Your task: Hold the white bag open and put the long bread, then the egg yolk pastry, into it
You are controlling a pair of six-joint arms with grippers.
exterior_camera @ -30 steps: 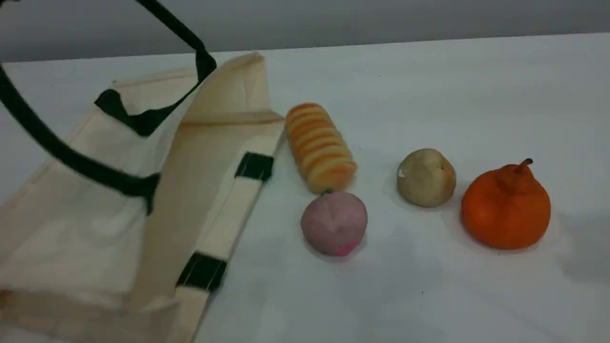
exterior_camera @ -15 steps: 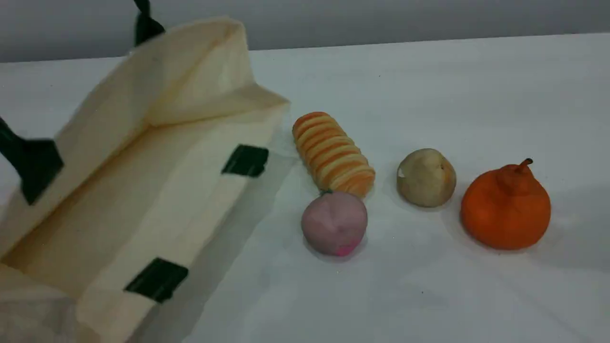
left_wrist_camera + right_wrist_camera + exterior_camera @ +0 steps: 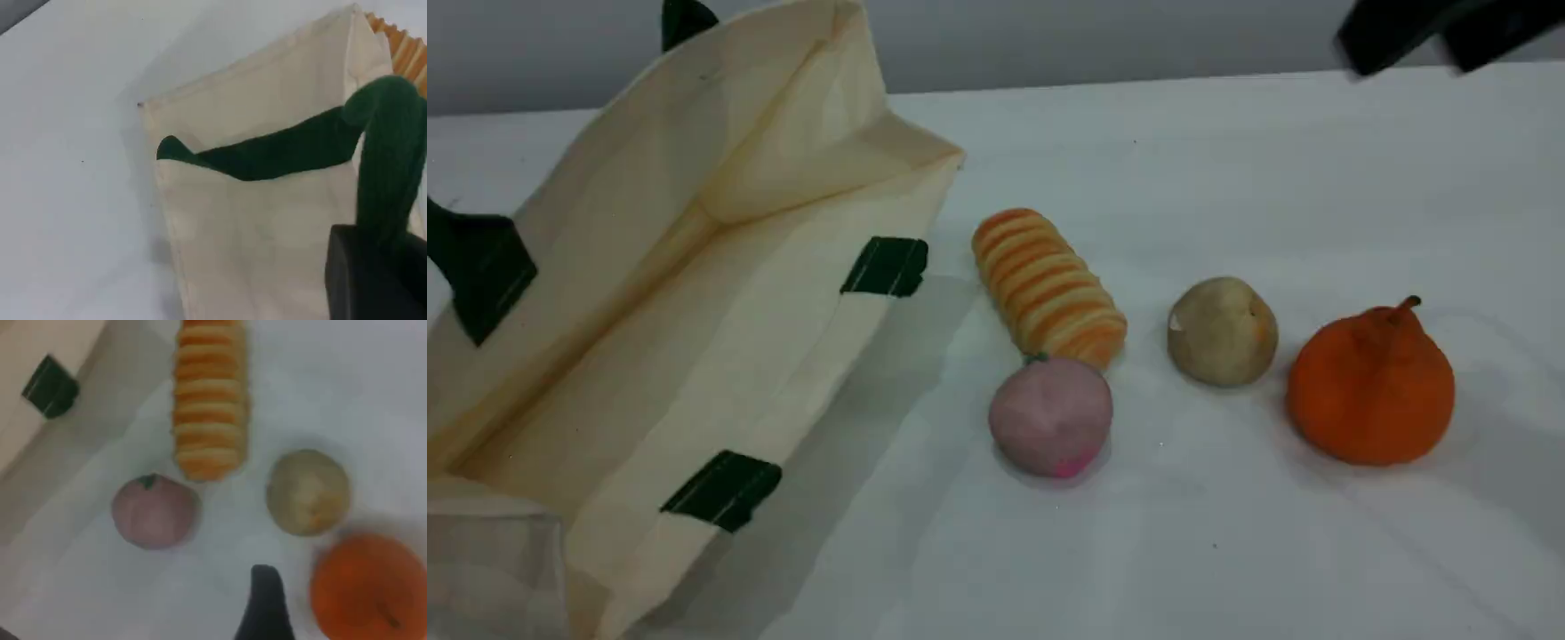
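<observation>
The long bread will lie along the slope of the white bag's near side when I lower it into the bag, because that side leans outward like a ramp.
The white bag stands at the left with its mouth gaping toward the foods. In the left wrist view my left gripper is shut on the bag's dark green handle strap, holding the far wall up. The long bread lies just right of the bag, and the egg yolk pastry sits further right. My right gripper hangs high at the top right, open and empty. Its view looks down on the long bread and the egg yolk pastry, past one fingertip.
A pink ball touches the bread's near end. An orange fruit with a stem sits right of the pastry. The bag's near wall carries two dark green patches.
The bag's far wall has been lifted by its handle, so the mouth now gapes. The bread shifted slightly right. My right gripper has come into the scene view at top right.
</observation>
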